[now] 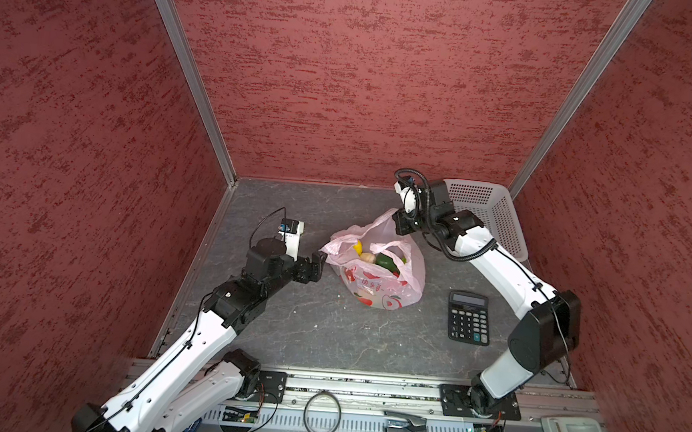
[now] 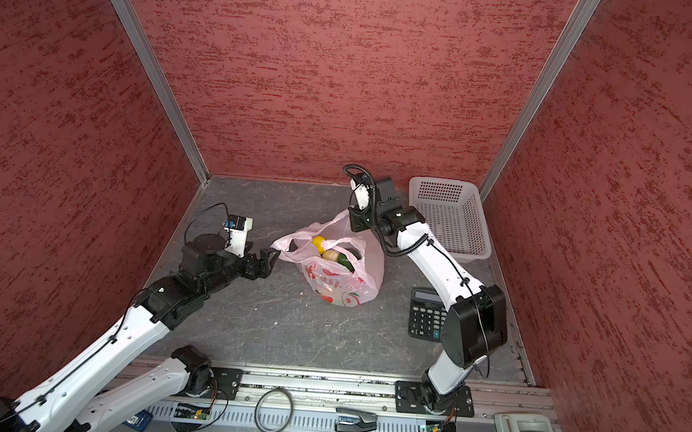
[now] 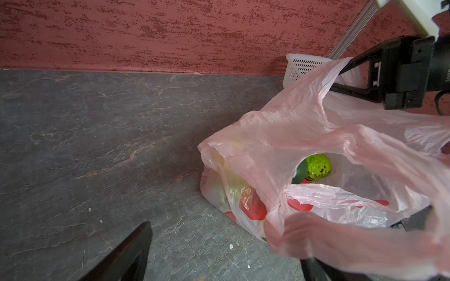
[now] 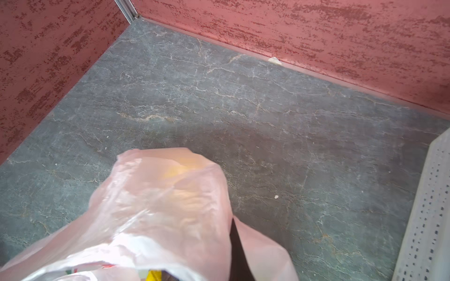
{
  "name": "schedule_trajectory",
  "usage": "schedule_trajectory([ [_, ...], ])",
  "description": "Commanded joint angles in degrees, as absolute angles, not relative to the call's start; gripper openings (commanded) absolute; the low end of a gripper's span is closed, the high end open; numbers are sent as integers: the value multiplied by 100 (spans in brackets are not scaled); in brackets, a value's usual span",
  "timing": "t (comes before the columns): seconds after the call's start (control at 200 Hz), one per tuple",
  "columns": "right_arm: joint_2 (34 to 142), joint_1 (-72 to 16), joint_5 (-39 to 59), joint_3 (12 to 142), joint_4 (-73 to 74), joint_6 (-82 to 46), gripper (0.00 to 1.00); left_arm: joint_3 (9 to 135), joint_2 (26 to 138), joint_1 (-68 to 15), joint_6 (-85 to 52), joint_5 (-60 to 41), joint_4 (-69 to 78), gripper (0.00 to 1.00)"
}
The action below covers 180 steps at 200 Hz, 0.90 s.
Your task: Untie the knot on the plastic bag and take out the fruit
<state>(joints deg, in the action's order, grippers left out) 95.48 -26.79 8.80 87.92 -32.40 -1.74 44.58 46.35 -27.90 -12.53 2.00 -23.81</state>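
Note:
Next, my left gripper moves into the bag's opening (image 1: pixel 366 253) and spreads the bag wider, because the plastic bag's strap (image 1: pixel 393 244) hangs across the fruit in the bag's narrow opening.
The pale pink plastic bag (image 1: pixel 377 284) (image 2: pixel 342 281) stands on the grey table with its mouth open. Fruit shows inside in both top views: a yellow piece (image 1: pixel 358 247), a cream piece (image 1: pixel 367 257) and a dark green piece (image 1: pixel 387 263). A bumpy green one (image 3: pixel 317 167) shows in the left wrist view. The knot is out of view; the two handle straps stand apart. My right gripper (image 1: pixel 398 225) (image 4: pixel 231 233) is shut on the far strap and holds it up. My left gripper (image 1: pixel 319 261) (image 3: pixel 219 265) is open at the near left strap (image 3: pixel 341 243), which drapes over one finger.
A white perforated basket (image 1: pixel 486 218) stands at the back right, behind my right arm. A black calculator (image 1: pixel 469 317) lies right of the bag. On the front rail lie a black ring (image 1: pixel 322 413) and a stapler (image 1: pixel 402 424). Red walls close in three sides.

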Motion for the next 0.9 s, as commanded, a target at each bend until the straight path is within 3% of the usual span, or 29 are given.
schedule_trajectory([
  [0.0,9597,-2687,893,8860,-3293,-280,0,4691,4438,-2746,-1196,229,-2436,100],
  [0.421,9751,-2574,1155,9048,-3182,-144,0,5213,4610,-2663,-958,222,-2469,99],
  [0.631,9481,-2555,1843,8869,-2666,-250,0,5154,5648,-2139,-1134,-273,-1828,99],
  [0.897,9648,-2555,2231,9109,-2610,-404,0,5799,7137,-2321,-1002,-1293,-778,100],
])
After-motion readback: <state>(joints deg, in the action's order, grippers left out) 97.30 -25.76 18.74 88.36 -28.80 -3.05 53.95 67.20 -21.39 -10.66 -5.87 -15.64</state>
